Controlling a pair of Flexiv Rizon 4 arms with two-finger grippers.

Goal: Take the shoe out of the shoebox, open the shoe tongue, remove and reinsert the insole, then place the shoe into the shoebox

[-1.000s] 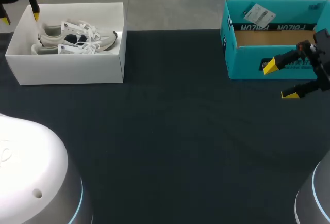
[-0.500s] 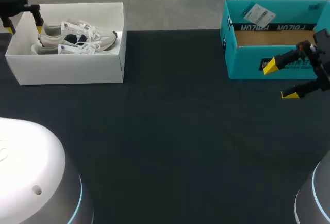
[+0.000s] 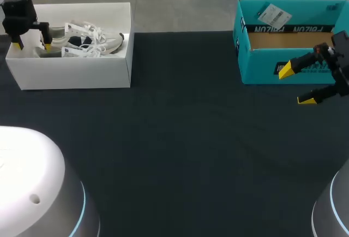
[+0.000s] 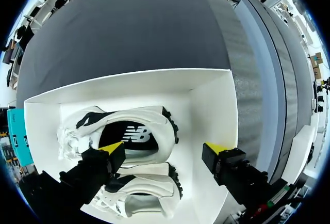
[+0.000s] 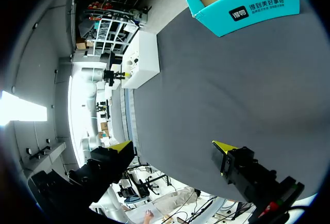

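The sneaker's heel collar [image 4: 164, 135] is upright, round and open, so the sneaker will stay almost level with its toe held out when the robot lifts it.
A white shoebox [image 3: 76, 73] stands at the table's back left and holds a pair of white sneakers [image 3: 87, 41] lying side by side. My left gripper [image 3: 32, 45] hangs open over the box's left end, above the shoes' heels. In the left wrist view the gripper [image 4: 164, 147] has one yellow tip over the heel opening of one sneaker [image 4: 135, 135] and the other tip near the box wall [image 4: 214, 100]; the second sneaker [image 4: 142, 190] lies beside the first. My right gripper [image 3: 296, 84] stands open at the right, holding nothing; its wrist view [image 5: 172, 145] shows the table, both boxes and the room beyond.
A teal cardboard box [image 3: 289, 57] with an open top stands at the back right, just behind my right gripper; it also appears in the right wrist view [image 5: 247, 2]. The dark table [image 3: 180, 138] stretches between the two boxes.
My left gripper has come from behind the box's back left corner toward the front and down over the shoes' heels. The right arm has not moved.
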